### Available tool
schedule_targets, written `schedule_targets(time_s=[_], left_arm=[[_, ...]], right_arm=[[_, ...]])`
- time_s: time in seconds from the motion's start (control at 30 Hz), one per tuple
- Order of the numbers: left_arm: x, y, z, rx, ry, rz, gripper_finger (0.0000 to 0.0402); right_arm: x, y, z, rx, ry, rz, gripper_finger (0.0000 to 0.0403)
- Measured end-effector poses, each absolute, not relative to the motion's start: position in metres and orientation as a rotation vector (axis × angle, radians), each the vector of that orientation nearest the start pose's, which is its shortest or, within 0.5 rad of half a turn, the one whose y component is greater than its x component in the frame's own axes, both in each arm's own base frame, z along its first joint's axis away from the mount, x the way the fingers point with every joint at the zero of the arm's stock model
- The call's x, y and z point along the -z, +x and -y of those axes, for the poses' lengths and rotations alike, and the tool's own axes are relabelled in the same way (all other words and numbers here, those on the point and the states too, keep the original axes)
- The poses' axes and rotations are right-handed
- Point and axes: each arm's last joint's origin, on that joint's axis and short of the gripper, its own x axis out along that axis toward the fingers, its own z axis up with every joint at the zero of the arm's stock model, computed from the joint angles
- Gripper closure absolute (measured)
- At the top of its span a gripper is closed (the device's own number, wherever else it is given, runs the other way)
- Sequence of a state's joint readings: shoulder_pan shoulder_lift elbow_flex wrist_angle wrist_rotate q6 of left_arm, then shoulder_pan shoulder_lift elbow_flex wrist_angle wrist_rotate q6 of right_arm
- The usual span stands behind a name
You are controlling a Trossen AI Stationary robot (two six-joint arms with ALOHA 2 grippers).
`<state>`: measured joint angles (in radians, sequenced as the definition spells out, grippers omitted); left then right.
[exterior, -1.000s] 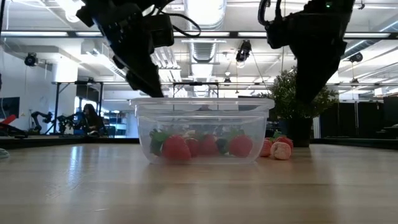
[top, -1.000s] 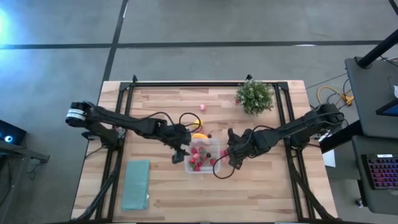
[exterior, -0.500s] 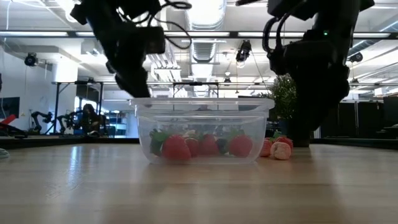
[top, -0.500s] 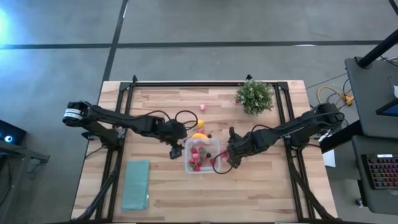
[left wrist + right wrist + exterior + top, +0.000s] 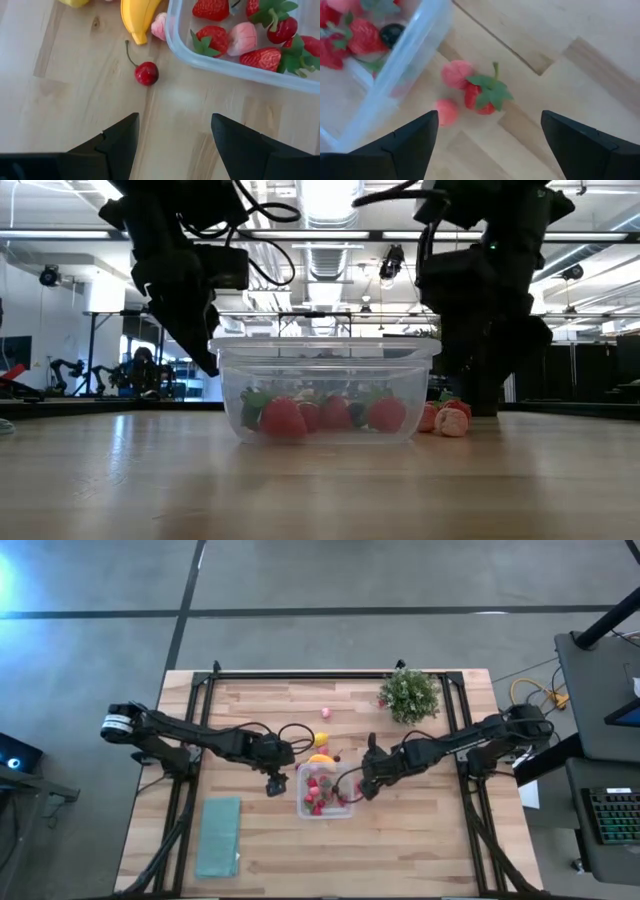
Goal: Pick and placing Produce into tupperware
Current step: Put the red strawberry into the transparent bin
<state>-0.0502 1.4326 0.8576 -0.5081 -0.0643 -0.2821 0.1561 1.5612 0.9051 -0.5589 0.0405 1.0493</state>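
Note:
The strawberry rests against a pink piece [image 5: 456, 74], across the tupperware from my left gripper, so next I turn my right gripper and close it on the strawberry alone [image 5: 486, 96].
The clear tupperware [image 5: 323, 792] stands at the table's middle with several red strawberries [image 5: 285, 418] and a pink piece [image 5: 242, 38] inside. My left gripper [image 5: 276, 784] is open and empty just left of it, above a red cherry [image 5: 146, 74] that lies on the wood near a yellow banana-shaped piece [image 5: 140, 15]. My right gripper [image 5: 362, 787] is open and empty just right of the box, above a strawberry [image 5: 482, 95] and two pink pieces [image 5: 456, 74] that lie on the table by the box's wall [image 5: 405, 60]. Another pink piece [image 5: 324, 712] lies farther back.
A green potted plant [image 5: 408, 695] stands at the far right. A flat teal rectangle [image 5: 218, 836] lies at the near left. Yellow and orange pieces [image 5: 320, 757] lie just behind the box. Bare wood shows along the near side of the table.
My left gripper has drawn away from the tupperware toward the table's left edge. My right gripper has shifted a little toward the far edge and the box's right side. The box and the produce have stayed where they were.

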Motion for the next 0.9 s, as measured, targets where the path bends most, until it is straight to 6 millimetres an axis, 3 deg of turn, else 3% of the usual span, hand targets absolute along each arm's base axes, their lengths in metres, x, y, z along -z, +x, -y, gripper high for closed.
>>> schedule_targets(time_s=[0.27,0.6,0.9], left_arm=[[-0.197,0.267,0.011,-0.166,-0.193,-1.070,0.0168],[-0.199,0.266,0.012,-0.166,-0.197,-1.069,0.0168],[-0.199,0.266,0.012,-0.178,-0.220,-1.066,0.0168]], right_arm=[[-0.168,0.281,-0.042,0.608,0.892,-1.137,0.0064],[-0.152,0.289,-0.062,0.331,0.437,-1.263,0.0073],[-0.146,0.292,-0.063,0.281,0.279,-1.261,0.0075]])
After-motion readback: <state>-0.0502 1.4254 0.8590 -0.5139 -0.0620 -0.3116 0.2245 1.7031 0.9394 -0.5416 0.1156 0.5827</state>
